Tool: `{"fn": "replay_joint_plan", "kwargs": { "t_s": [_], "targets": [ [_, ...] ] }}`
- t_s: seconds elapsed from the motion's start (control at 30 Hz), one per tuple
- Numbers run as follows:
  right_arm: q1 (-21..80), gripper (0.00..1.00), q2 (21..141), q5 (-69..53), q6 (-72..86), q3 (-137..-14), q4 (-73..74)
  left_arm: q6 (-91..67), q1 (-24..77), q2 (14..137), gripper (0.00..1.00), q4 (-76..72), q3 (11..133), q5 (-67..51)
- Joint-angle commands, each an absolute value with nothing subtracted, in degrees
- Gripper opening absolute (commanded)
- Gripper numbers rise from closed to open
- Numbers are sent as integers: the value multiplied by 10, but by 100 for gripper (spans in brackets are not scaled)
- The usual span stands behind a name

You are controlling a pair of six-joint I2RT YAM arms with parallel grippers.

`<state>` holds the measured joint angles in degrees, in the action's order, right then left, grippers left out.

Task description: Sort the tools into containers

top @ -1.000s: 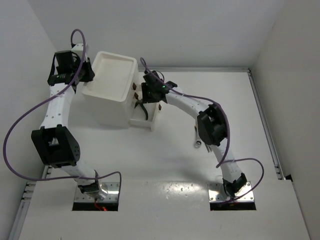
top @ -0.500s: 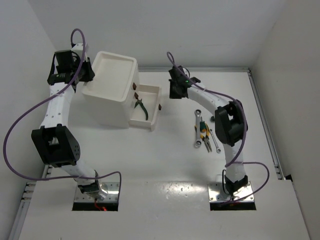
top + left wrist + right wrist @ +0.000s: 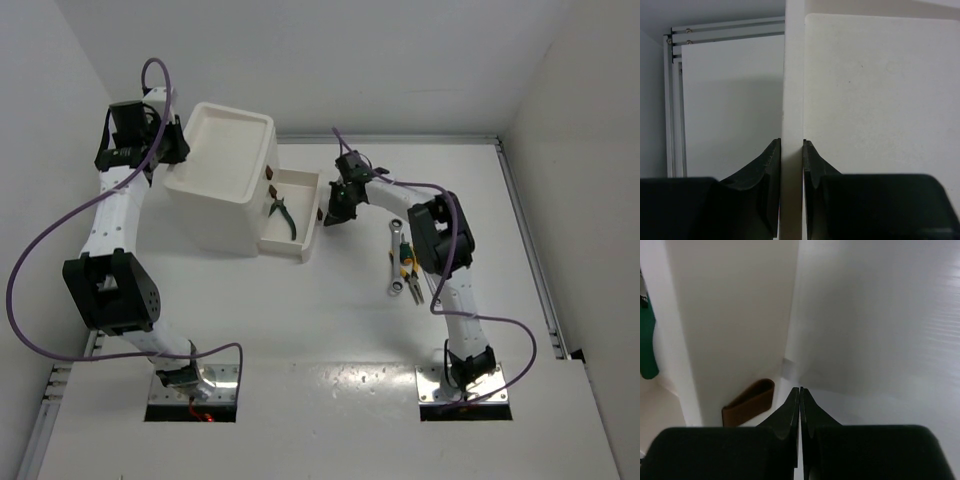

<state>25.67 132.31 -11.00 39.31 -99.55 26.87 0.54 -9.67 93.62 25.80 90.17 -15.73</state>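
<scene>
The green-handled pliers (image 3: 286, 216) are all the way inside the drawer, so my right gripper should go on pushing the drawer front (image 3: 313, 228) until it is even with the cabinet.
The white cabinet (image 3: 215, 215) stands at the back left, with its top tray (image 3: 232, 150) bare. One drawer (image 3: 300, 185) is pulled out and holds green-handled pliers (image 3: 284, 216). My left gripper (image 3: 176, 150) is shut on the cabinet's left rim (image 3: 792, 90), one finger (image 3: 769, 170) on each side. My right gripper (image 3: 334, 213) is shut and empty, its tips (image 3: 800, 389) just beside the drawer's red-brown handle (image 3: 749, 401) on the drawer front (image 3: 730, 315). Silver wrenches (image 3: 396, 232) and yellow-handled pliers (image 3: 407, 265) lie on the table to the right. The screwdriver is among them, its handle green.
Two more red-brown drawer handles (image 3: 271, 183) show on the cabinet face. A metal rail (image 3: 525, 240) runs along the table's right edge. The right arm's elbow (image 3: 440, 235) hangs above the loose tools. A green pliers handle (image 3: 647, 350) shows at the left of the right wrist view.
My right gripper lifted away from over the open drawer, leaving the green-handled pliers inside, swung back right, then came down beside the drawer's front handle. The left arm has not moved.
</scene>
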Motion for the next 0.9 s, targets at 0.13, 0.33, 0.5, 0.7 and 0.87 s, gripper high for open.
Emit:
{"fn": "replay_joint_plan", "kwargs": {
  "t_s": [0.13, 0.33, 0.5, 0.7, 0.87],
  "targets": [
    [263, 0, 1354, -205, 467, -1063, 189, -37, -71, 972, 0, 332, 853, -215],
    [279, 0, 1380, -225, 480, -1101, 174, -32, -66, 977, 0, 332, 853, -221],
    [291, 0, 1393, -248, 500, -1119, 162, -32, -61, 983, 0, 332, 860, -221],
    [316, 0, 1404, -280, 512, -1119, 133, -32, -61, 988, 0, 332, 866, -226],
    [321, 0, 1424, -286, 536, -1147, 106, -32, -55, 988, 0, 337, 866, -231]
  ]
}}
